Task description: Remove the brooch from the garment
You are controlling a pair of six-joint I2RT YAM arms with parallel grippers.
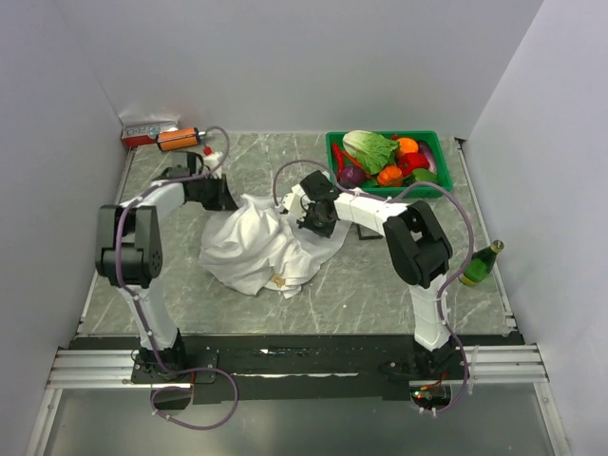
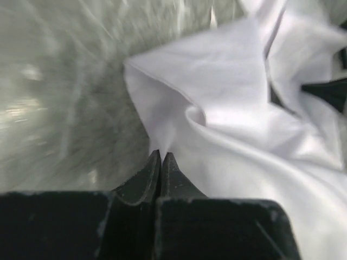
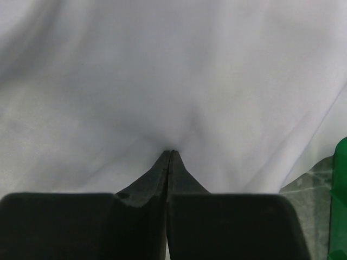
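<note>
I need to spread the cloth first. The white shirt lies bunched up point(image 1: 253, 251) beside the brooch, so I should pull its fold point(image 1: 234, 217) away from my right gripper with my left gripper.
The white shirt point(image 1: 256, 242) lies crumpled in the middle of the marbled table. The brooch point(image 1: 279, 279) is a tiny gold-tan pin on the shirt's near edge, well apart from both grippers. My left gripper point(image 1: 231, 201) is at the shirt's far left edge, shut on a fold of the white fabric point(image 2: 179, 108), as the left wrist view shows at the gripper point(image 2: 161, 154). My right gripper point(image 1: 311, 220) is at the shirt's far right side, shut on a pucker of the cloth point(image 3: 162, 81) in the right wrist view, where the gripper point(image 3: 171, 152) shows. The brooch is out of both wrist views.
A green basket point(image 1: 332, 157) of vegetables stands at the back right, its edge showing in the right wrist view point(image 3: 340, 179). A green bottle point(image 1: 480, 263) stands at the right edge. A red-and-white box point(image 1: 147, 130) and an orange object point(image 1: 178, 139) sit at the back left.
</note>
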